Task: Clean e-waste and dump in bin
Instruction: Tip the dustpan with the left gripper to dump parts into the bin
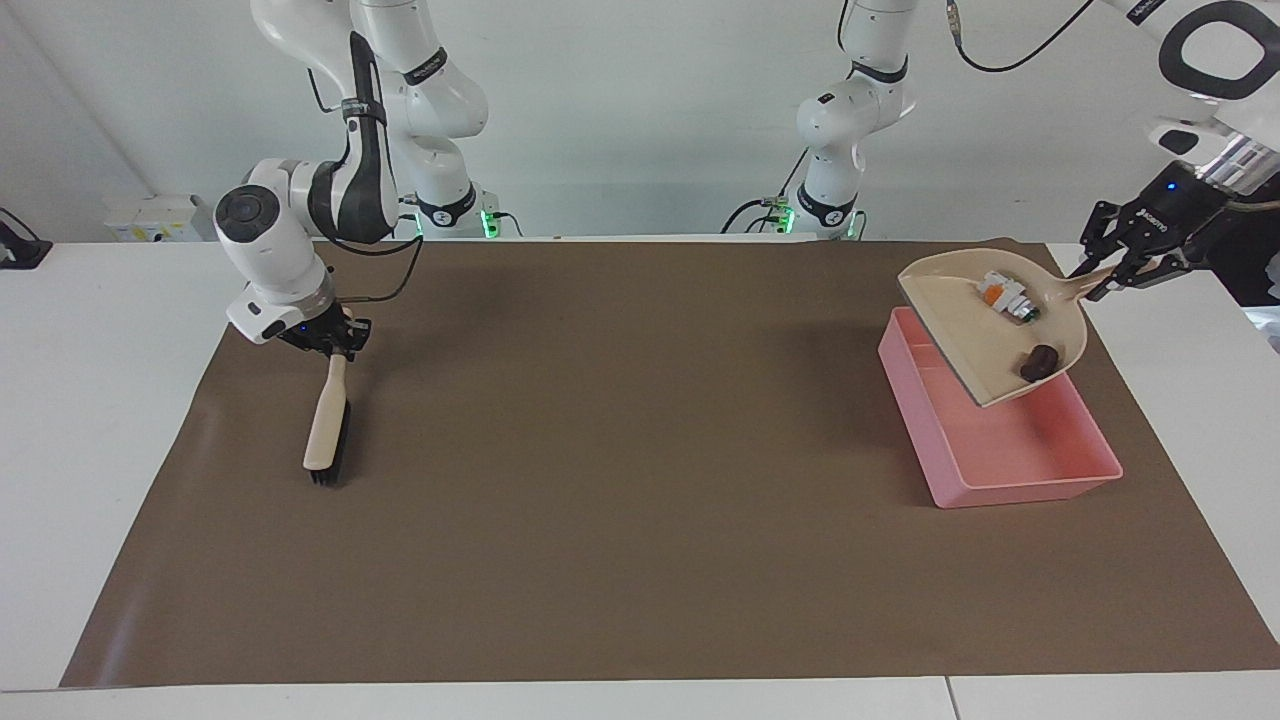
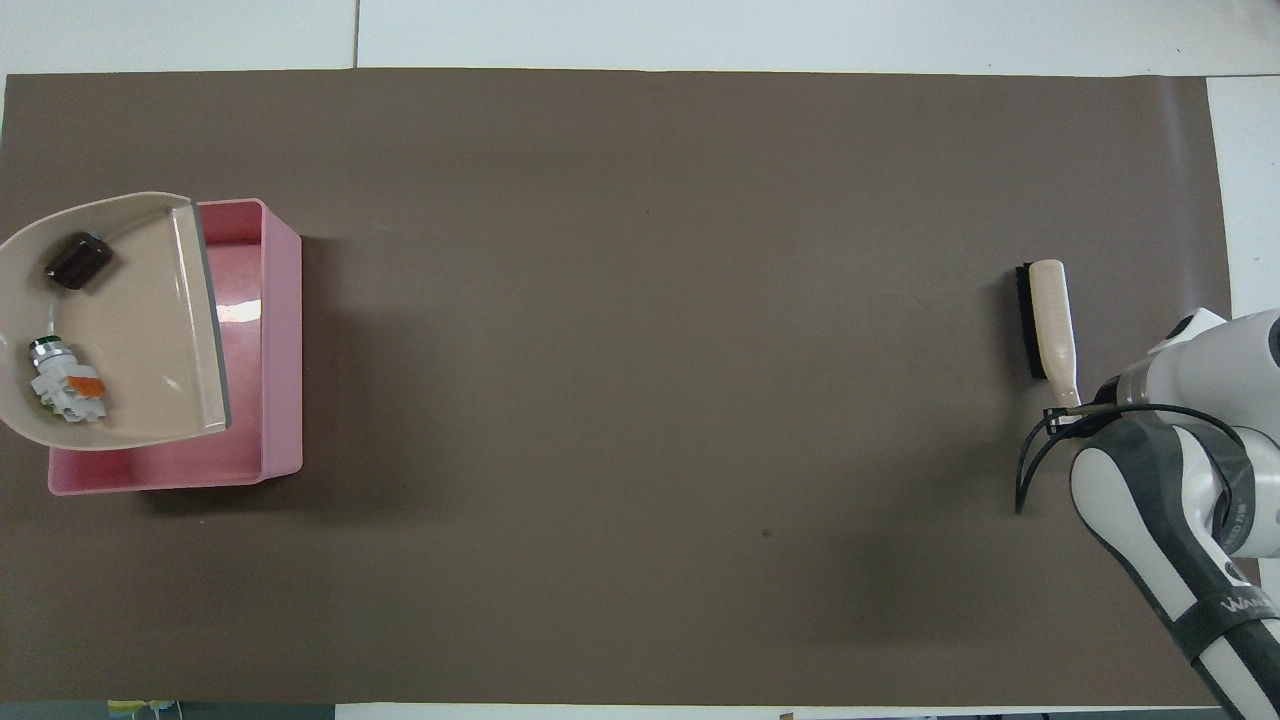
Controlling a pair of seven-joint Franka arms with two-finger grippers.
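The block and cylinder point(image 2: 72, 382) lie deep in the dustpan, its edge near the bin's far side, so my left gripper should tip the dustpan point(image 2: 144, 330) steeper while drawing back.
My left gripper point(image 1: 1112, 268) is shut on the handle of the beige dustpan point(image 1: 975, 335) and holds it tilted in the air over the pink bin point(image 1: 1010, 480). The white-and-green block point(image 1: 1005, 297) lies in the pan near the handle. The dark cylinder point(image 1: 1038, 362) lies low in the pan against its side wall. In the overhead view the dustpan point(image 2: 140, 320) covers much of the bin point(image 2: 282, 300), with the block point(image 2: 62, 378) and cylinder point(image 2: 78, 260) inside; my left gripper is out of that view. My right gripper point(image 1: 335, 345) is shut on the brush's handle.
The brush point(image 1: 326, 430) stands bristles-down on the brown mat point(image 1: 600, 500) at the right arm's end, also seen in the overhead view point(image 2: 1048, 315). The right arm waits there. White table point(image 1: 100, 400) borders the mat.
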